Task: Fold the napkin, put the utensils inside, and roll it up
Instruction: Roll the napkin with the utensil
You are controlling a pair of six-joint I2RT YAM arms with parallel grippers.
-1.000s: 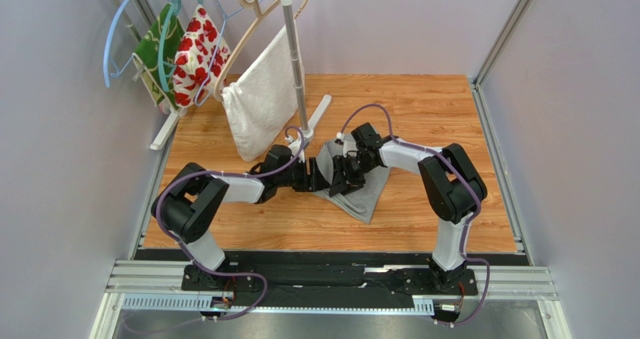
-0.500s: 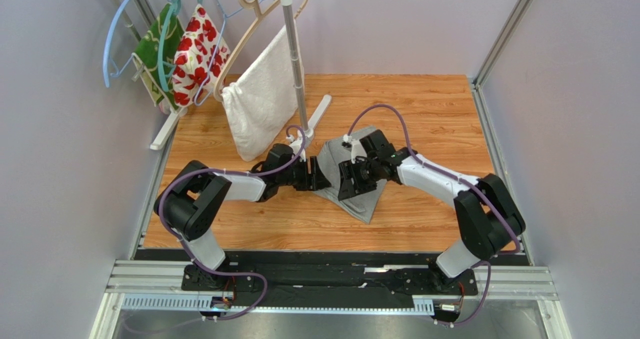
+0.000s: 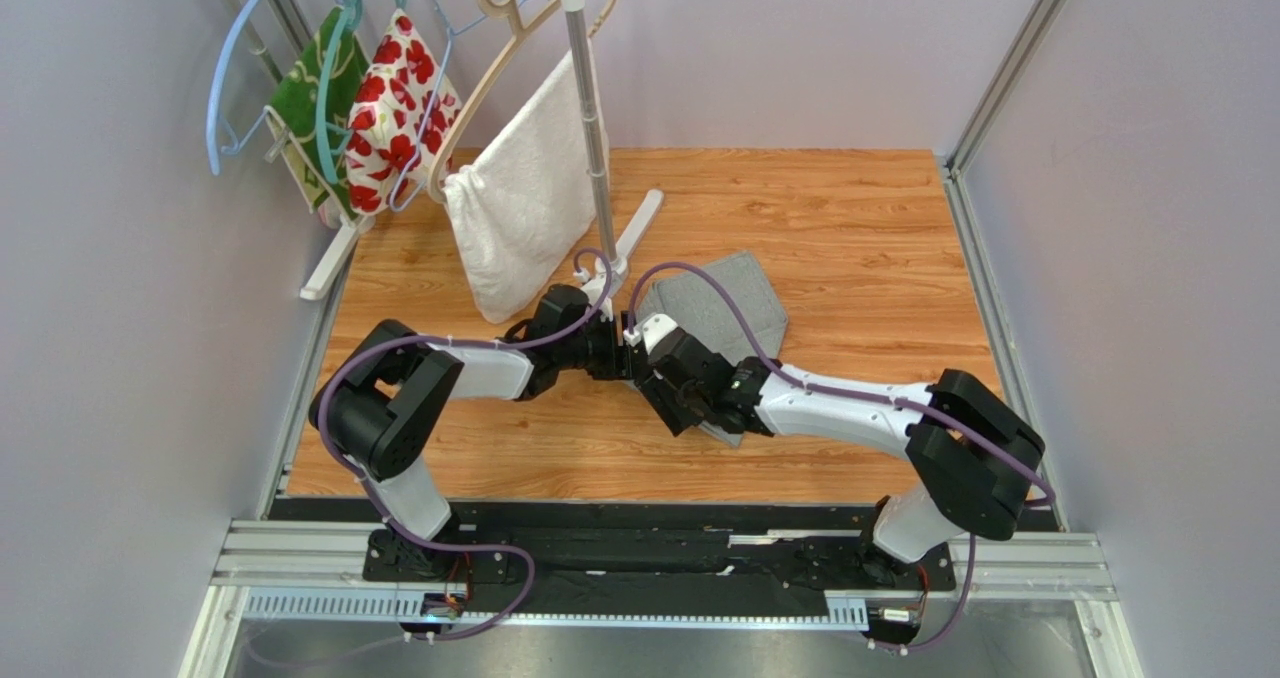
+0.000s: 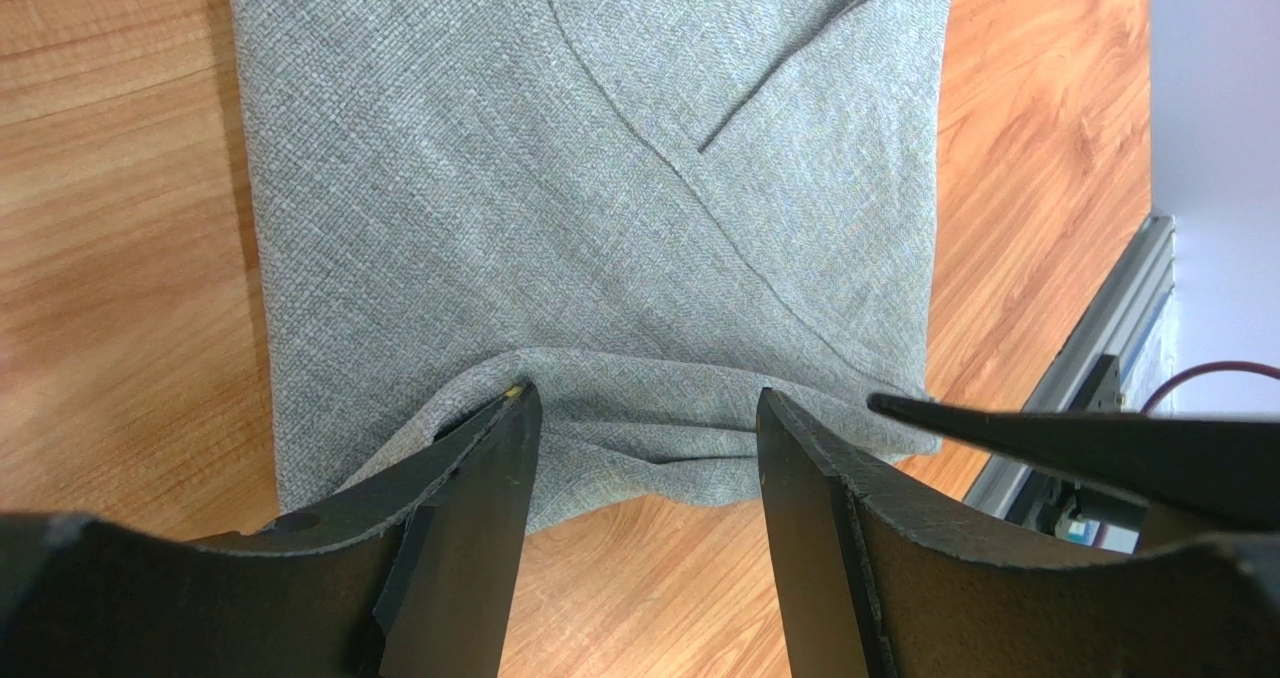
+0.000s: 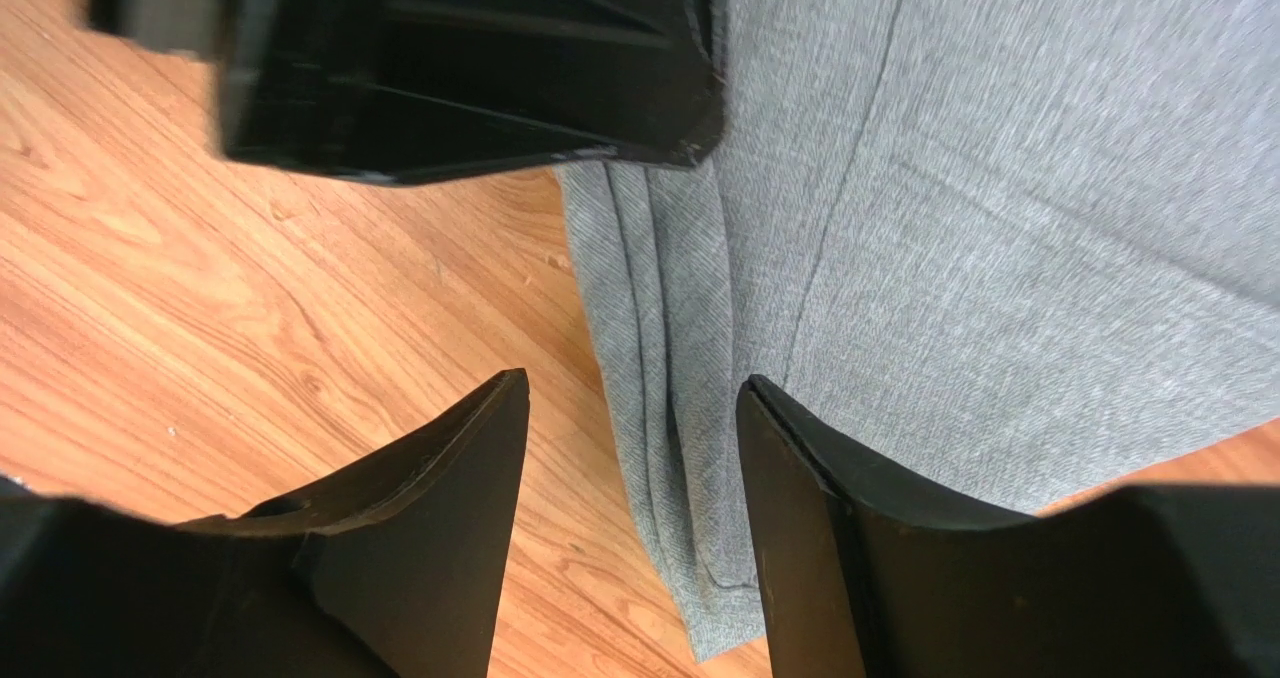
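My right gripper is to pinch the layered edge (image 5: 676,446) next and pull the napkin a little toward my base, since that edge already lies between its open fingers.
The grey napkin (image 3: 724,300) lies folded on the wooden table, with overlapping layers in the left wrist view (image 4: 601,183). My left gripper (image 3: 624,357) is open at the napkin's near edge (image 4: 643,408). Its left fingertip (image 4: 511,408) touches a raised fold. My right gripper (image 3: 661,378) is open and low, and its jaws straddle the napkin's layered side edge (image 5: 631,386). The napkin fills the right of that view (image 5: 977,228). A dark pointed tip (image 4: 1052,438) enters the left wrist view at the right. I cannot tell whether it is the utensil or the right finger.
A clothes rack pole (image 3: 591,138) stands behind the grippers. On it hang a white towel (image 3: 519,198), a red-flowered cloth (image 3: 394,101) and a green cloth (image 3: 305,108). The left gripper's black body (image 5: 466,56) is close in front of my right fingers. Metal rails edge the table.
The right arm has turned its gripper at the napkin's near-left edge, its elbow moving toward the front right. The napkin's far part is now uncovered. The left arm has hardly moved.
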